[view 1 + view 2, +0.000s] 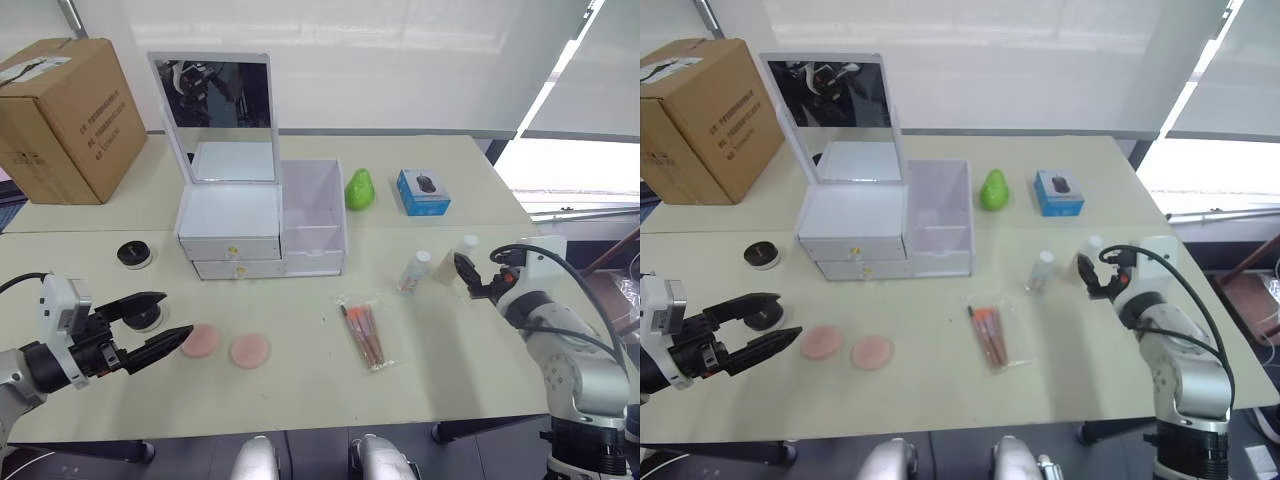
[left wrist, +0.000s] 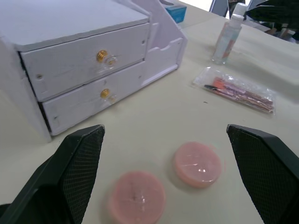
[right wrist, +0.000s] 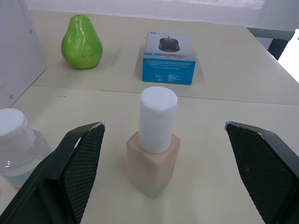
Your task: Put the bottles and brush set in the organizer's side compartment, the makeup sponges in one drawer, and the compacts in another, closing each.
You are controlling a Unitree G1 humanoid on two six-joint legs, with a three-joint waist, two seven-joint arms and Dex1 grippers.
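I expect the beige bottle to stand upright with its white cap showing above when I lower it in, because the side compartment's front side is low.
The white organizer stands mid-table with its mirror lid up and both gold-knobbed drawers shut; its side compartment is open-topped. Two pink makeup sponges lie in front of it. My left gripper is open just left of them. One compact sits left of the organizer. The other compact is partly hidden behind my left fingers. The brush set lies at the centre front. A clear bottle and a beige bottle stand right of it. My right gripper is open, facing the beige bottle.
A brown cardboard box stands at the back left. A green pear and a blue box lie behind the bottles. The table's right edge runs close under my right arm.
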